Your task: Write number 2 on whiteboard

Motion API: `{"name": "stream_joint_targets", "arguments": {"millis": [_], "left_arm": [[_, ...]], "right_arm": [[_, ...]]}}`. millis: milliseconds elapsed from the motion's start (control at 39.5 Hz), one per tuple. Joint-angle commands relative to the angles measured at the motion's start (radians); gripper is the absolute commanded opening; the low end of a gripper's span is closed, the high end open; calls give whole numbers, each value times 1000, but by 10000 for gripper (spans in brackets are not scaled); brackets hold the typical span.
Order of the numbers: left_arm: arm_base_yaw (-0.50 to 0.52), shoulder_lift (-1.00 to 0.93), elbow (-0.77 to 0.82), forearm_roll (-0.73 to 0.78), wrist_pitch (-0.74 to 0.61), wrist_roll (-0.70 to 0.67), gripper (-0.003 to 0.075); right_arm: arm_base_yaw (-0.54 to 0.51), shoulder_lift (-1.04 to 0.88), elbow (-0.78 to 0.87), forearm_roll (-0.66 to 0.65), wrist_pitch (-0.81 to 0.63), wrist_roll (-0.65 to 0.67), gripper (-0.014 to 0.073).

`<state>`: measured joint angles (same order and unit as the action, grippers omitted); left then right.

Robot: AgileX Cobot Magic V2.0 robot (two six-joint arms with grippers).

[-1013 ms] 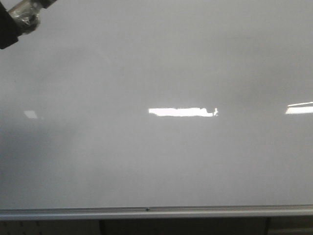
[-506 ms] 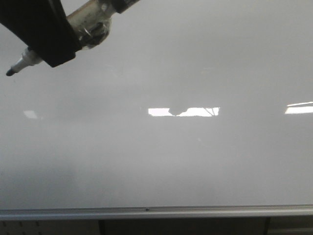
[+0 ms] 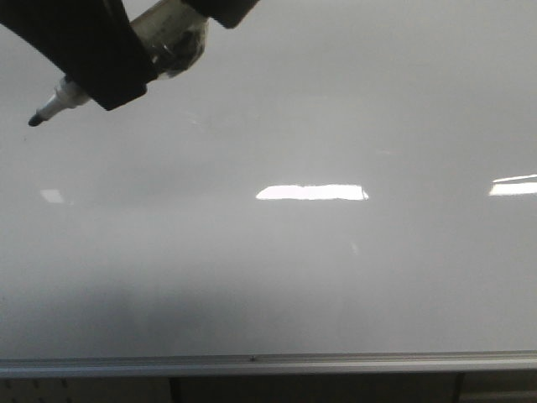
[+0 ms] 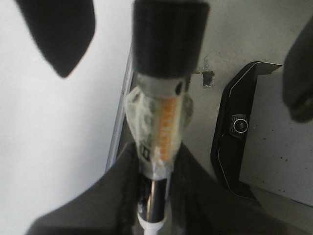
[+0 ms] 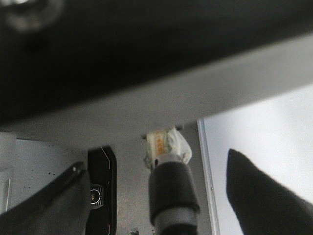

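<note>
The robot's left gripper is holding the marker's front, so the right gripper should close on the black back end and the left gripper should move away before writing.
The whiteboard fills the front view, glossy grey-white, with a silver rail along its lower edge. No number 2 is in view on it. At the top left my left gripper is shut on a marker wrapped in clear tape, its black tip pointing down-left in front of the board. In the left wrist view the marker runs out from between my left gripper's jaws. My right gripper is open, its fingers well clear on either side of the marker's black back end.
Bright light reflections lie across the board's middle and right edge. Beside the board's rail in the wrist views is a black housing with a round knob on a grey surface. A dark strip runs under the rail.
My left gripper with the marker has come in from the top left corner, down and to the right. In the last half second it shifted slightly further right.
</note>
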<state>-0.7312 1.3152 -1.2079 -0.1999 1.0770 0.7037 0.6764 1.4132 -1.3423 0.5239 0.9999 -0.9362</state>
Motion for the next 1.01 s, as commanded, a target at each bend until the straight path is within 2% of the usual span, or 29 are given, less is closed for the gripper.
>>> {"name": "stream_joint_targets", "arguments": {"millis": [0,177,405,557,633,709,861,937,987], "left_arm": [[-9,-33,-33,-22,-39,0,-19],[-9,-33,-33,-22,-52,0,-19],[-9,-33,-33,-22,-73,0,-19],[-9,-33,-33,-22,-76,0,-18],[-9,-33,-33,-22,-78,0,-5],[-9,-33,-33,-22,-82,0,84],[-6,-41,-33,-8,-87,-8,396],[2,-59,-33,-6,-83,-29,491],[16,-79,-33,-6,-82,-40,514]], "right_arm": [[-1,-19,-39,35,-51,-11,555],[-1,-19,-44,29,-33,-11,360],[-1,-19,-44,28,-21,-11,224],[-1,-19,-44,28,-10,-11,73],[-1,-19,-44,28,-6,-11,50],[-1,-19,-44,28,-1,-11,50],[-2,-19,-44,17,14,-4,50],[-5,-26,-44,-11,16,10,50],[-14,-36,-44,-34,17,33,50]]}}
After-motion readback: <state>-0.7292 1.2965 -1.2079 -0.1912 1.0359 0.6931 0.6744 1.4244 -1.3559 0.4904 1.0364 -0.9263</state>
